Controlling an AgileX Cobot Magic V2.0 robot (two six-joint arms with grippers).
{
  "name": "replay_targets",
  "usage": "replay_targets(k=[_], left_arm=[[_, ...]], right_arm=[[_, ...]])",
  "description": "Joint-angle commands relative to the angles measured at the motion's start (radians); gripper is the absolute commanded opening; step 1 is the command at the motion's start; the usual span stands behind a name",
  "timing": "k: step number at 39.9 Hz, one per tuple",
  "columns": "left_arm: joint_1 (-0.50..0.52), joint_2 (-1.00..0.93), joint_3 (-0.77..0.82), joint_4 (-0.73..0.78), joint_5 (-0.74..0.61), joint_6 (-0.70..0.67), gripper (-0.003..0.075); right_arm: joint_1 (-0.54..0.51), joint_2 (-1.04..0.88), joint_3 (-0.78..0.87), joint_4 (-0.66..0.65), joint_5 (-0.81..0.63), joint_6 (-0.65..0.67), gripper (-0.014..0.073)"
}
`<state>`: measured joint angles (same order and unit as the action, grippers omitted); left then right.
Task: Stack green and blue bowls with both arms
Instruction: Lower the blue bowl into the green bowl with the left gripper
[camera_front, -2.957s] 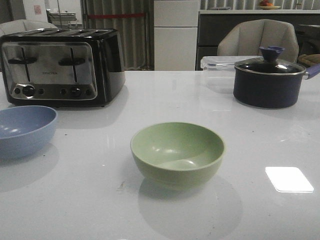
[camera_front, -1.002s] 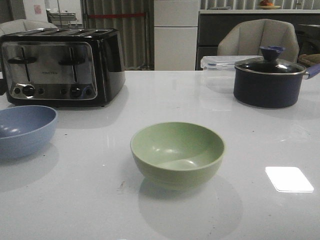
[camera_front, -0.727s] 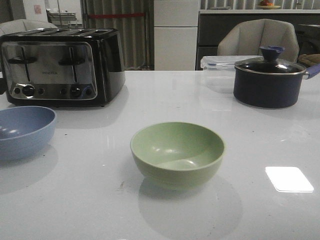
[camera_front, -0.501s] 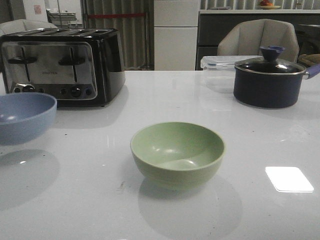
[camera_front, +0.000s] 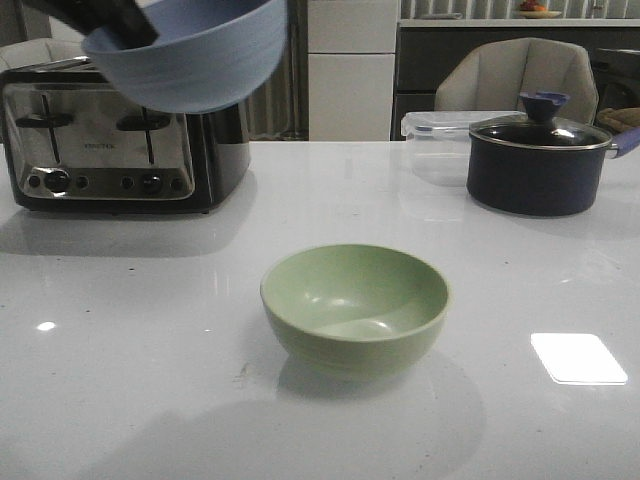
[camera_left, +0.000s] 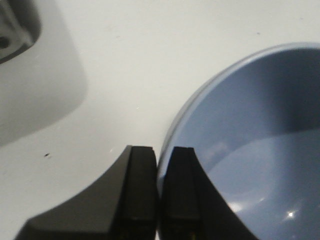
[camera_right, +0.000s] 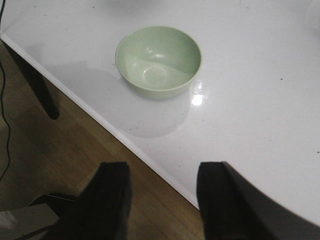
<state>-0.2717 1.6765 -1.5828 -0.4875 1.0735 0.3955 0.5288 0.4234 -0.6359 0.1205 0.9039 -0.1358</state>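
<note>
My left gripper keeps lowering the blue bowl, which it holds by the bowl's rim with the bottom side (camera_front: 190, 80) free, until the blue bowl sits in the green bowl's empty opening (camera_front: 355, 292).
The dusty blue bowl (camera_front: 195, 55) hangs in the air at the upper left, tilted, in front of the toaster's top. My left gripper (camera_front: 122, 28) is shut on its rim. In the left wrist view the two fingers (camera_left: 141, 175) pinch the bowl's wall (camera_left: 260, 140), one inside and one outside. The pale green bowl (camera_front: 355, 305) stands upright and empty mid-table, below and to the right of the blue one. My right gripper (camera_right: 162, 185) is open and empty, hovering over the table's near edge, well short of the green bowl (camera_right: 158, 60). The front view does not show it.
A chrome and black toaster (camera_front: 110, 140) stands at the back left. A dark navy pot with a glass lid (camera_front: 540, 165) and a clear lidded container (camera_front: 435, 135) stand at the back right. The table edge (camera_right: 125, 137) borders wooden floor. A chair (camera_front: 515, 75) is behind the table.
The blue bowl has left the table at the far left and risen up and to the right in my left gripper. The green bowl has not moved.
</note>
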Motion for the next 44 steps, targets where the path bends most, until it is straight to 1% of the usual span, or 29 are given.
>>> replay_targets(k=[1, 4, 9, 18, 28, 44], left_arm=[[-0.081, -0.043, -0.040, -0.044, -0.079, 0.003, 0.0098], [-0.142, -0.029, -0.040, -0.042, -0.109, 0.003, 0.0098], [-0.211, 0.013, -0.040, -0.018, -0.109, 0.003, 0.0099], [-0.282, 0.103, -0.044, 0.085, -0.097, -0.017, 0.0100], [-0.292, 0.203, -0.044, 0.104, -0.091, -0.035, 0.0100], [-0.294, 0.283, -0.093, 0.120, -0.089, -0.097, 0.0100]], right_arm=[[0.001, 0.006, -0.025, 0.001, -0.069, -0.009, 0.0426], [0.001, 0.006, -0.025, 0.001, -0.069, -0.009, 0.0426], [0.001, 0.006, -0.025, 0.001, -0.069, -0.009, 0.0426], [0.001, 0.006, -0.025, 0.001, -0.069, -0.009, 0.0426], [0.001, 0.006, -0.025, 0.001, -0.069, -0.009, 0.0426], [0.001, 0.006, -0.025, 0.001, -0.069, -0.009, 0.0426]])
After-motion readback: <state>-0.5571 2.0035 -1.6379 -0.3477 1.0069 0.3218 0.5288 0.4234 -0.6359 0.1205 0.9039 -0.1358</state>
